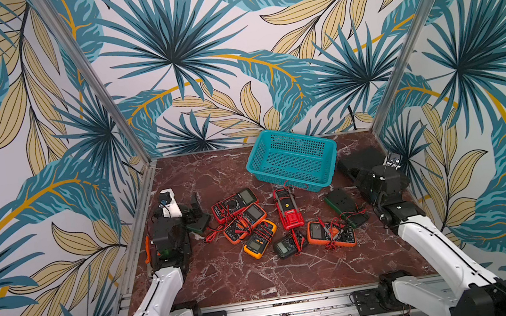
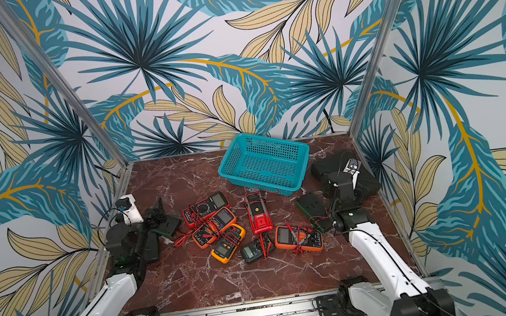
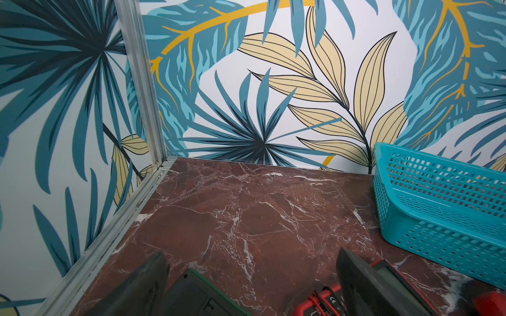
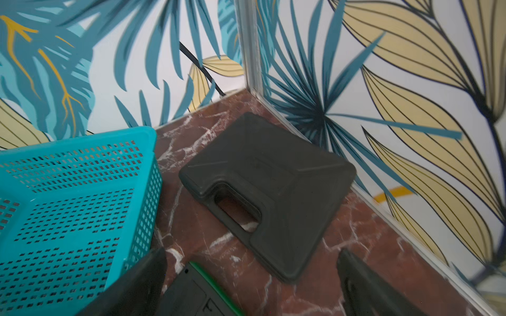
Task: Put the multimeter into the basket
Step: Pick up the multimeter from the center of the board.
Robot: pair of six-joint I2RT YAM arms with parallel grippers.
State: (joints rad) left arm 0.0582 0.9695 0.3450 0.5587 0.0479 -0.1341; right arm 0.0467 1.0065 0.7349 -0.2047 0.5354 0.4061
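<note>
I can see free space on both sides of the face-down red multimeter, so I should keep my right gripper moving toward its end by the basket and close there.
The teal basket stands empty at the back of the marble table, tilted a little. Several multimeters lie in a loose heap in front of it: a red one, orange ones, another red one face down. My left gripper hangs open and empty at the heap's left, over a dark green-edged meter. My right gripper is open and empty right of the basket, above another green-edged meter.
A black plastic case lies in the back right corner, just ahead of the right gripper. Red and black test leads are wound round the meters. Aluminium frame posts and patterned walls close in three sides of the table.
</note>
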